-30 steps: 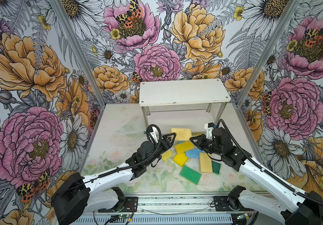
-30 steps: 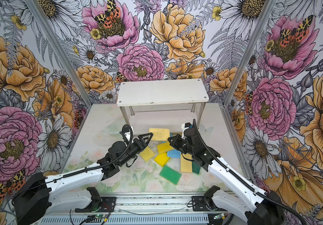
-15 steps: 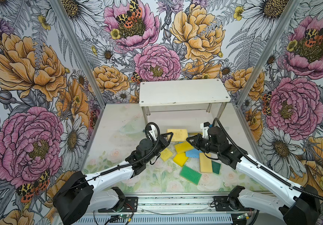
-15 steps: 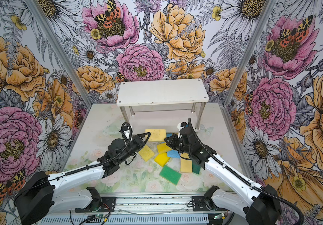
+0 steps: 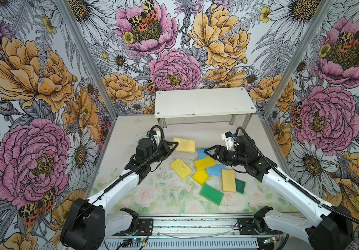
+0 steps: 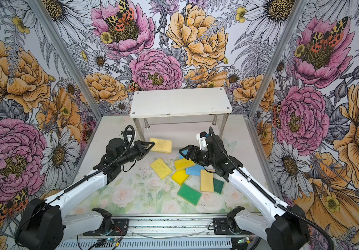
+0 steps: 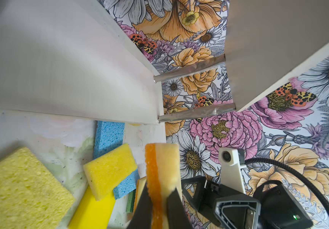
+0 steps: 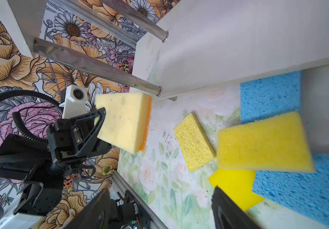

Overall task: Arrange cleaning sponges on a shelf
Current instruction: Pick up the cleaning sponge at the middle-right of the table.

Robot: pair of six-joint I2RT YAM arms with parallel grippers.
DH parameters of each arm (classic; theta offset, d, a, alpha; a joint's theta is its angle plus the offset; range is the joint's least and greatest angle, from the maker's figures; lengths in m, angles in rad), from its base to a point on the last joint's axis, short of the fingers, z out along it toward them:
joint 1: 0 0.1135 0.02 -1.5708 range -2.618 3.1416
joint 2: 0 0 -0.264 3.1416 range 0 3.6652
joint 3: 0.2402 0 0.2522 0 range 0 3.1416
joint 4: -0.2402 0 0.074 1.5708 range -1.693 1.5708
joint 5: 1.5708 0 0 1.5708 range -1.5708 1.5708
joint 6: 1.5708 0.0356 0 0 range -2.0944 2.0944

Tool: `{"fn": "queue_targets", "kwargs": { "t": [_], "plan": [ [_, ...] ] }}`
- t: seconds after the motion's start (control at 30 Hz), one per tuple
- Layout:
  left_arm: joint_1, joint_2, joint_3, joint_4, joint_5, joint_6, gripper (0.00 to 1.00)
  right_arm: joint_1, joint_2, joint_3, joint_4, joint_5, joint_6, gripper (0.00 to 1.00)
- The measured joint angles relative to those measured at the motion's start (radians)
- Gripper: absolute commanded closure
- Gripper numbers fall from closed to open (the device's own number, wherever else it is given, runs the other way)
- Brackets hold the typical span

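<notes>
The shelf's front post (image 6: 139, 128) leaves my left gripper little room. I should pull the held sponge back and pass its loose end (image 6: 169, 146) to my right gripper to put the sponge on the shelf.
My left gripper (image 5: 175, 144) is shut on one end of a pale yellow sponge (image 5: 184, 145) with an orange scouring face (image 7: 151, 168), held off the table in front of the shelf (image 5: 204, 101). The right wrist view shows that sponge (image 8: 124, 123) pinched at its edge. My right gripper (image 5: 209, 152) stands open and empty just right of it, above the pile. Several sponges lie loose on the table: a pale yellow one (image 5: 180, 168), two yellow ones (image 5: 205, 163), two blue ones (image 5: 216, 169), a tan one (image 5: 228, 180) and two green ones (image 5: 211, 194).
The shelf's top board (image 6: 180, 101) is bare, and its lower board (image 8: 239, 39) sits close behind the pile between chrome posts (image 7: 195, 113). Floral walls (image 5: 44, 86) close in three sides. A metal rail (image 5: 185, 225) runs along the front edge.
The left gripper has shut on the pale yellow sponge. The right gripper, shut before at the sponge's other end, has opened.
</notes>
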Motion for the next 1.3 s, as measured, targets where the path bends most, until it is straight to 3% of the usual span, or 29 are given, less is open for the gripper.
{"fn": "queue_targets", "kwargs": {
  "t": [0.1, 0.23, 0.43, 0.73, 1.3],
  "plan": [
    [0.059, 0.017, 0.095, -0.166, 0.164, 0.1, 0.95, -0.019, 0.016, 0.051, -0.056, -0.063, -0.106, 0.21],
    [0.063, 0.054, 0.163, -0.333, 0.336, 0.232, 0.95, -0.019, 0.055, 0.105, -0.084, -0.156, -0.203, 0.31],
    [0.053, 0.123, 0.243, -0.556, 0.456, 0.443, 0.98, -0.009, 0.1, 0.132, -0.108, -0.238, -0.269, 0.4],
    [-0.001, 0.131, 0.289, -0.642, 0.525, 0.571, 0.98, 0.089, 0.137, 0.141, -0.111, -0.258, -0.287, 0.49],
    [0.011, 0.131, 0.298, -0.66, 0.534, 0.601, 1.0, 0.129, 0.155, 0.141, -0.121, -0.257, -0.291, 0.65]
  ]
}}
